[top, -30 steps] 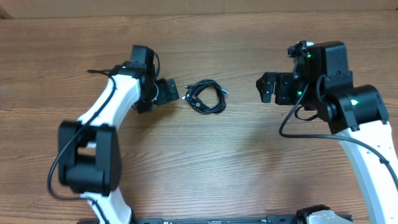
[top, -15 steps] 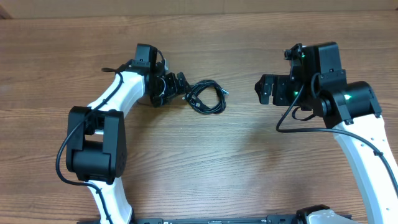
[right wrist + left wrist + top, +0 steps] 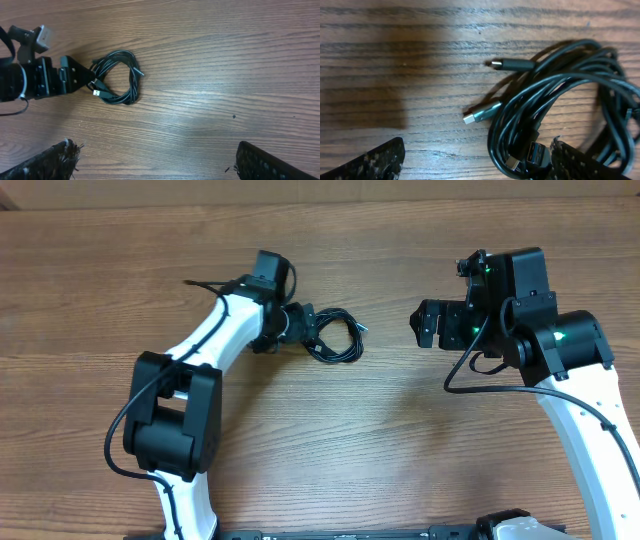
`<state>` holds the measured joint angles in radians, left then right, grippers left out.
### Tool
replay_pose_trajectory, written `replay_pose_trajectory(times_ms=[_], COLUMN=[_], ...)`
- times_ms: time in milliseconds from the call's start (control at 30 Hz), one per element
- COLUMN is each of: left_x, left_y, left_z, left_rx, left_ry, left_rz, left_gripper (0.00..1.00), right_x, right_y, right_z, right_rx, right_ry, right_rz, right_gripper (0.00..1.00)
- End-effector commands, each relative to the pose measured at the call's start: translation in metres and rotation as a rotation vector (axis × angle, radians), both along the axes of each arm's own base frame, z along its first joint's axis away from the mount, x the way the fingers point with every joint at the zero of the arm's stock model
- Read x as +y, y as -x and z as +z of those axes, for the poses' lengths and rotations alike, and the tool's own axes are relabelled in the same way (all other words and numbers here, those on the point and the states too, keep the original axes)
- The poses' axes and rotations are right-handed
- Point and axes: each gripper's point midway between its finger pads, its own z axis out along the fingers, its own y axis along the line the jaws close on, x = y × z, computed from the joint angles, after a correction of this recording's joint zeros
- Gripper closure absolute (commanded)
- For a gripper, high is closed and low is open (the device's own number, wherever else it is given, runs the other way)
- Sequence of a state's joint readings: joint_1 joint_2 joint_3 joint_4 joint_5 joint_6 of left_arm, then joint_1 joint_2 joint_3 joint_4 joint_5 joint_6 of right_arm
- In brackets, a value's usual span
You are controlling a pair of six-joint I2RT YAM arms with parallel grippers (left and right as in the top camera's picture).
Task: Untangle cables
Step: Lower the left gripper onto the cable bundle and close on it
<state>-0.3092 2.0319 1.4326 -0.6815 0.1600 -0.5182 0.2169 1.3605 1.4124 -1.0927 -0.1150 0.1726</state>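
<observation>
The coil's edge (image 3: 499, 152) rests against one finger of the robot's left gripper, so the left gripper should move over the coil, close near a plug (image 3: 535, 152) and lift that cable end.
A bundle of black cables (image 3: 334, 337) lies coiled on the wooden table; it also shows in the left wrist view (image 3: 560, 115) and in the right wrist view (image 3: 119, 80). Loose USB plugs (image 3: 481, 112) stick out of the coil. My left gripper (image 3: 305, 330) is open at the left edge of the bundle, with one finger touching the coil and part of the cable between the fingers (image 3: 475, 160). My right gripper (image 3: 428, 323) is open and empty, well to the right of the bundle; its fingertips (image 3: 155, 160) frame bare wood.
The wooden table (image 3: 400, 440) stretches around the cables. A pale wall or edge runs along the back (image 3: 320, 190). Both arm bases stand at the front edge.
My left gripper has moved right, up to the cable bundle, and its fingers now reach the coil's left edge. The right arm has hardly moved.
</observation>
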Motion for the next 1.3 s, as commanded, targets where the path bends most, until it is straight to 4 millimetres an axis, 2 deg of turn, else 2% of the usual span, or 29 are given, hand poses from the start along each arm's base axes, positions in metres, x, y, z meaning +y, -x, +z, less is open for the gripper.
replay_pose_trajectory(times_ms=[0, 100, 133, 333, 467, 533, 733, 833, 1267], left_x=[0.009, 0.011, 0.012, 0.020, 0.024, 0.024, 0.001, -0.001, 0.030], left_y=[-0.004, -0.002, -0.001, -0.001, -0.006, -0.011, -0.022, -0.028, -0.013], left_z=[-0.007, -0.008, -0.009, -0.009, -0.008, -0.007, 0.007, 0.013, 0.006], left_rx=[-0.045, -0.054, -0.055, -0.050, -0.060, -0.078, -0.103, -0.122, -0.061], left_ry=[-0.164, -0.226, -0.237, -0.261, -0.259, -0.251, -0.129, -0.123, -0.277], left_rz=[0.011, 0.005, 0.003, 0.014, 0.026, 0.032, 0.009, 0.007, 0.057], left_gripper=[0.09, 0.20, 0.20, 0.14, 0.02, 0.00, 0.00, 0.01, 0.05], right_x=[0.000, 0.000, 0.000, 0.000, 0.000, 0.000, 0.000, -0.001, -0.001], right_y=[0.002, 0.003, 0.003, 0.004, 0.004, 0.004, 0.002, 0.002, 0.003], right_z=[0.001, 0.000, 0.000, -0.001, -0.001, -0.001, 0.000, 0.000, -0.001], right_rx=[-0.001, 0.005, 0.006, 0.009, 0.009, 0.008, 0.001, 0.001, 0.006], right_ry=[0.002, 0.003, 0.004, 0.004, 0.004, 0.004, 0.003, 0.006, 0.006], right_rz=[-0.004, -0.004, -0.004, -0.004, -0.004, -0.004, -0.004, -0.005, -0.005], right_gripper=[0.00, 0.00, 0.00, 0.00, 0.00, 0.00, 0.00, 0.00, 0.00])
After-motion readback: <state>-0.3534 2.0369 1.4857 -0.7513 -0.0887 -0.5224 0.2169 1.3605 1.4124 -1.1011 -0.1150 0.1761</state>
